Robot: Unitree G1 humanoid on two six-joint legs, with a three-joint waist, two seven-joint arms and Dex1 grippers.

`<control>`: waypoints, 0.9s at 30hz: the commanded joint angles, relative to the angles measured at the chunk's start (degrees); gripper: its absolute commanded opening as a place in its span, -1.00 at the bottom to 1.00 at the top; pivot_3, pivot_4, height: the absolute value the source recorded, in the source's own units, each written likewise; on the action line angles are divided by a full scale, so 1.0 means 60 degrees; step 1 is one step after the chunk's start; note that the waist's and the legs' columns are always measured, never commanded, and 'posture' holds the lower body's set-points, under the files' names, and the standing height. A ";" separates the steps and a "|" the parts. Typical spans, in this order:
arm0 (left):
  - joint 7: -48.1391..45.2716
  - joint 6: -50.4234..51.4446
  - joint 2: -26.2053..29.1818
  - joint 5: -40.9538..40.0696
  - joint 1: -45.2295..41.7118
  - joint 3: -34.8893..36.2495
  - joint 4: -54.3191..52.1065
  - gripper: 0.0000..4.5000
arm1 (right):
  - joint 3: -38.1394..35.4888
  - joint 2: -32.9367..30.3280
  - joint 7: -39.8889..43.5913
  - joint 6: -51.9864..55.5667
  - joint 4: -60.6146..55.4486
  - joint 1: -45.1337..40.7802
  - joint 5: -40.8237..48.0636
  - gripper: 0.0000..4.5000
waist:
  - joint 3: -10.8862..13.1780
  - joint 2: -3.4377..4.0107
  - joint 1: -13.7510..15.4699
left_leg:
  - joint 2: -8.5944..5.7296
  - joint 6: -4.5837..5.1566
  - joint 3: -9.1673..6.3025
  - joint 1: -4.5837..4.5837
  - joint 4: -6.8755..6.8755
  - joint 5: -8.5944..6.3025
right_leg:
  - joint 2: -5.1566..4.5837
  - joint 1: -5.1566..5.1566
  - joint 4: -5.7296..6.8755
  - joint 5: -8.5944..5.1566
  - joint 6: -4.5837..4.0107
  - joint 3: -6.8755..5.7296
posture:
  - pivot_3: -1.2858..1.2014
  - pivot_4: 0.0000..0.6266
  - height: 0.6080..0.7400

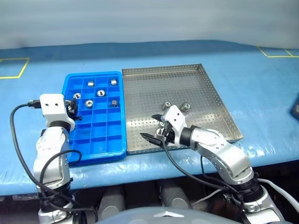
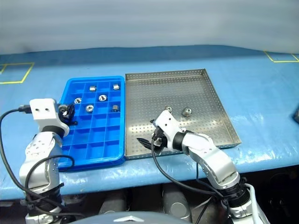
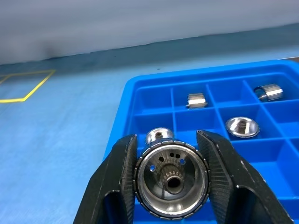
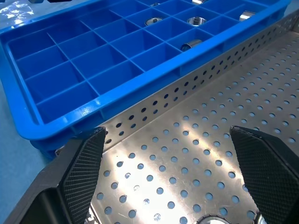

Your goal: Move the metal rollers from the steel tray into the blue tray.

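Next, I pull my open right gripper, now hanging over the near rollers in the steel tray (image 1: 159, 132), back toward the near edge (image 1: 183, 147) to clear my left gripper's way.
The blue tray (image 1: 100, 140) lies on the left with the steel tray (image 1: 205, 93) touching its right side. Several metal rollers (image 1: 99, 93) sit in the blue tray's far compartments. Several more rollers (image 1: 166, 105) (image 1: 185, 106) rest on the steel tray's perforated floor. My left gripper (image 1: 72, 108) hovers at the blue tray's left rim, shut on a metal roller (image 3: 171, 179) whose hollow end faces the wrist camera. My right gripper (image 1: 148, 126) is open just above the steel tray's near left corner, with a metal roller on the perforated floor just below its fingers (image 4: 84, 158).
Both trays rest on a blue-covered table (image 1: 261, 79) with yellow tape marks (image 1: 14, 67) at the far left and far right. A dark object (image 1: 296, 107) sits at the right edge. Black cables (image 1: 18, 140) loop beside my left arm.
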 commanded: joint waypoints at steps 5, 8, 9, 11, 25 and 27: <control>0.0498 -0.0247 -0.0352 -0.0272 0.0249 0.0309 0.0629 -0.24 | 0.0428 0.0598 0.0156 -0.0619 0.0116 -0.0311 -0.0203 1.00 | 0.0000 0.0000 0.0027 | 0.0002 0.0000 0.0002 0.0000 0.0000 0.0000 | 0.0002 -0.0001 -0.0002 0.0002 -0.0001 -0.0001 | -0.01 -0.52 1.00; 0.0609 -0.0125 -0.0462 -0.0429 0.0267 0.0386 0.0864 -0.24 | 0.0571 0.0723 0.0216 -0.0723 0.0135 -0.0302 -0.0291 1.00 | -0.0001 0.0000 0.0019 | 0.0002 0.0000 0.0001 -0.0001 0.0001 0.0000 | 0.0002 -0.0001 -0.0001 0.0002 -0.0002 -0.0002 | -0.01 -0.52 1.00; 0.0595 -0.0107 -0.0477 -0.0515 0.0274 0.0394 0.0894 -0.24 | 0.0592 0.0746 0.0235 -0.0736 0.0131 -0.0293 -0.0309 1.00 | -0.0001 0.0000 0.0003 | 0.0002 0.0000 0.0003 0.0000 0.0001 0.0000 | 0.0001 -0.0001 -0.0001 0.0002 -0.0002 0.0000 | -0.01 -0.52 1.00; 0.0604 -0.0048 -0.0551 -0.0757 0.0246 0.0465 0.0919 0.09 | 0.0625 0.0769 0.0258 -0.0748 0.0093 -0.0253 -0.0347 1.00 | -0.0001 0.0000 -0.0013 | 0.0003 0.0000 0.0003 0.0001 0.0001 0.0000 | 0.0002 -0.0001 0.0000 0.0002 -0.0003 0.0000 | -0.02 -0.52 1.00; -0.1313 0.0329 0.0477 -0.2503 -0.1273 -0.0428 0.0226 0.98 | -0.0332 0.0213 -0.0054 -0.0570 -0.0435 0.0334 -0.0334 1.00 | -0.0002 -0.0005 -0.0154 | 0.0000 -0.0002 0.0001 -0.0007 0.0005 0.0001 | -0.0001 -0.0002 -0.0004 0.0005 -0.0004 -0.0002 | -0.05 -0.52 1.00; -0.2165 0.0579 0.0917 -0.2994 -0.1643 -0.0877 0.0275 0.98 | -0.0694 0.0001 -0.0192 -0.0472 -0.0570 0.0577 -0.0329 1.00 | -0.0002 -0.0005 -0.0170 | -0.0001 -0.0002 0.0006 -0.0008 0.0007 0.0000 | -0.0002 -0.0002 -0.0008 0.0006 -0.0003 0.0000 | -0.06 -0.52 1.00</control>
